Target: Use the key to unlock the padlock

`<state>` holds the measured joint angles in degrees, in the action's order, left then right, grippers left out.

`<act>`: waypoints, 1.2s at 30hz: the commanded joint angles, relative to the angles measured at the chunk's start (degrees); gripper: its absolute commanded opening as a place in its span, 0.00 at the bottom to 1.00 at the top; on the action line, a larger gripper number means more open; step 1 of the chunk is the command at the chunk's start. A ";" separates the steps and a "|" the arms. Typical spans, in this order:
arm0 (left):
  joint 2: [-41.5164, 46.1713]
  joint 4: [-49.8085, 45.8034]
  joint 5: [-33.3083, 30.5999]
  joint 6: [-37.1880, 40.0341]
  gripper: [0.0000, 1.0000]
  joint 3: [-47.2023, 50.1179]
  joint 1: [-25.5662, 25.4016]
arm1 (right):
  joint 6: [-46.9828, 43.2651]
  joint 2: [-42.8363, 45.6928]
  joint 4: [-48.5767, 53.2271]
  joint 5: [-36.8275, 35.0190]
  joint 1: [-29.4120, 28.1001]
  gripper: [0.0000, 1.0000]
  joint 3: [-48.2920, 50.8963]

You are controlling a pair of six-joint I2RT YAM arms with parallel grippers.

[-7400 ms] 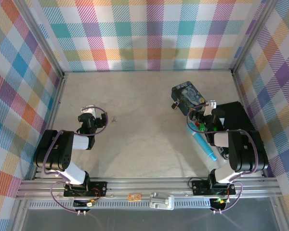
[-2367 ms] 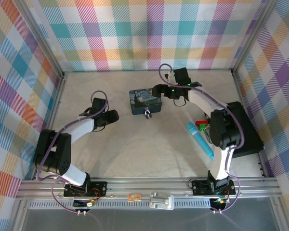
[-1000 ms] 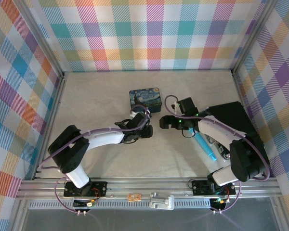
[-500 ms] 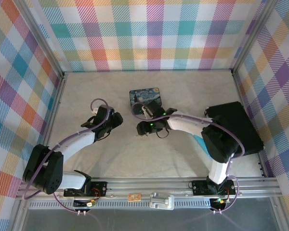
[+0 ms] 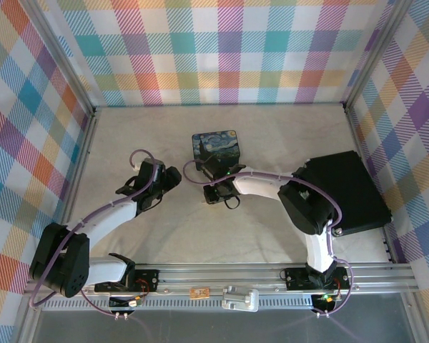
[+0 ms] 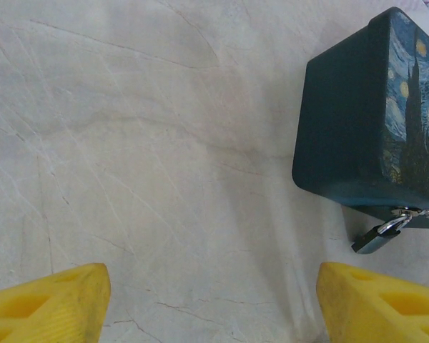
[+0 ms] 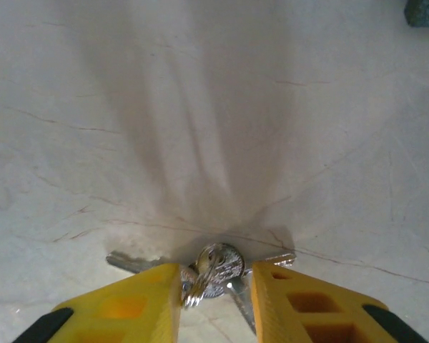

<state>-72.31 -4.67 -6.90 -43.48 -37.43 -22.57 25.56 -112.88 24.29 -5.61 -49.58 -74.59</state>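
The keys spread out to both sides of the key ring at my right gripper's fingers. So I should lift the bunch and let my left gripper take a key.
The tiny dark-grey padlock hangs by its silvery shackle from the clasp of the blue painted tin, low on the tin's front side. My left gripper is open wide over bare table, left of the tin and padlock, holding nothing. It also appears in the top view, as the left gripper. My right gripper is down on the table just in front of the tin. Its yellow fingers stand close on either side of a small bunch of silvery keys on a ring. A thin gap remains beside the right finger.
A black box lies at the right side of the table. Plaid walls enclose the table on three sides. The right arm stretches across the middle from its base to the tin. Open table lies left of and behind the left gripper.
Over the last second my left gripper drew back leftward from in front of the tin. My right gripper moved left into that place and came down over the keys.
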 commanded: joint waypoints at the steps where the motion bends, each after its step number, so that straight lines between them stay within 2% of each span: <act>1: 1.51 1.02 0.46 -0.99 0.76 0.85 0.37 | 2.86 -1.42 0.55 -1.10 0.01 0.28 0.66; 6: 1.86 1.21 1.05 -1.21 0.76 0.94 0.33 | 6.03 -1.98 -0.91 0.06 0.09 0.18 2.38; 7: 1.83 1.51 1.49 -1.19 0.75 0.96 0.33 | 6.55 -1.99 -0.96 0.15 0.14 0.14 2.58; 9: 1.74 2.40 2.91 -1.24 0.74 1.22 0.33 | 7.94 -1.75 -0.87 0.82 0.62 0.00 2.98; 13: 1.67 5.55 5.98 -2.48 0.73 2.25 0.24 | 11.71 0.66 -3.19 4.06 3.06 0.00 6.18; 17: 1.19 9.99 9.14 -3.02 0.71 2.82 -0.63 | 15.94 5.58 -9.68 10.35 7.43 0.00 12.71; 23: -1.90 17.38 11.96 -4.66 0.70 2.80 -6.17 | 22.69 13.13 -19.12 18.03 14.14 0.00 21.81; 29: -7.17 28.29 12.18 -9.77 0.66 2.92 -13.07 | 26.76 18.46 -22.19 18.94 16.70 0.00 25.56; 36: -12.94 34.22 12.40 -7.43 0.57 0.36 -18.11 | 30.67 22.54 -25.85 19.47 17.63 0.00 26.57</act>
<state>-83.70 23.99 4.93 -51.66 -35.29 -39.53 53.41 -92.33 1.67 12.51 -32.29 -48.42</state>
